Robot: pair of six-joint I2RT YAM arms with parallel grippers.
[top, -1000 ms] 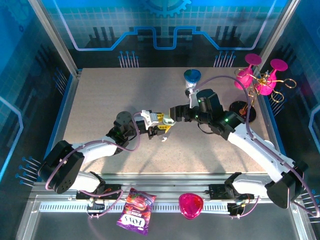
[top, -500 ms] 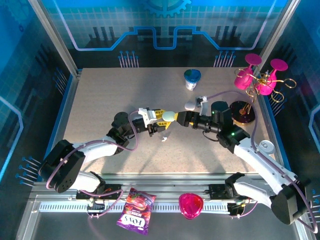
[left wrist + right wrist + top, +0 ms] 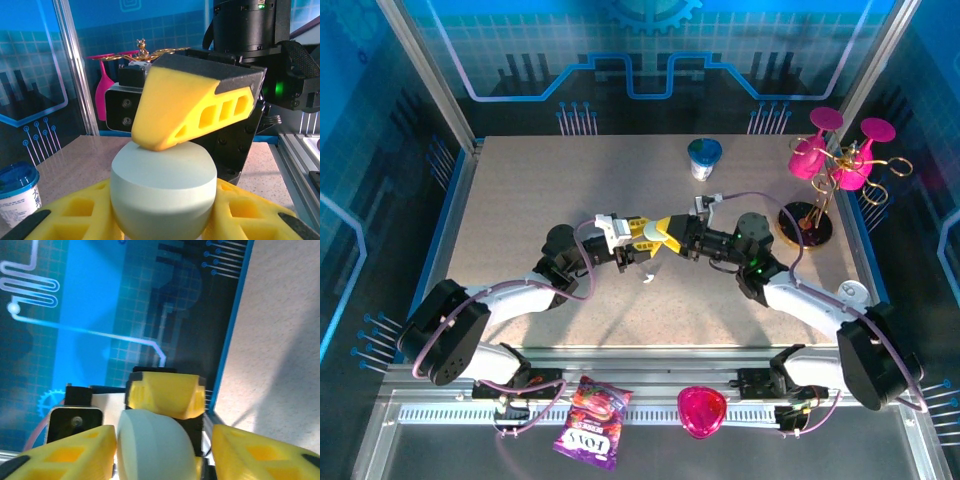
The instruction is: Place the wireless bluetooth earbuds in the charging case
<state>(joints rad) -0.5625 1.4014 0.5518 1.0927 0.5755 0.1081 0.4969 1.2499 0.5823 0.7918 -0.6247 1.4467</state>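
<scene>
I should take the pale rounded piece (image 3: 162, 185) with my right gripper and put it aside, because it fills my left gripper. My left gripper should take the white charging case after that.
My left gripper (image 3: 648, 241) is shut on a pale rounded piece (image 3: 659, 233) and holds it above the middle of the table. In the left wrist view the pale piece (image 3: 162, 190) sits between my yellow fingers (image 3: 75, 215), smooth top up. My right gripper (image 3: 672, 238) meets it from the right. In the right wrist view its jaws stand around the pale piece (image 3: 152, 450): one finger (image 3: 75, 452) touches it, and a gap remains before the other finger (image 3: 250, 452). One right finger (image 3: 175, 107) rests on the pale piece's top. A tiny white earbud (image 3: 648, 278) lies on the table below the grippers.
A blue-lidded cup (image 3: 704, 158) stands at the back. Pink glasses hang on a gold stand (image 3: 840, 160) at the back right. A white rounded thing (image 3: 851, 292) lies near the right edge. A candy bag (image 3: 590, 425) and a pink heart-shaped dish (image 3: 702, 410) lie on the front rail.
My right wrist shifted slightly to the front and right while the gripper stayed near the held piece, and its jaws narrowed around it. The left gripper kept the pale piece almost still.
</scene>
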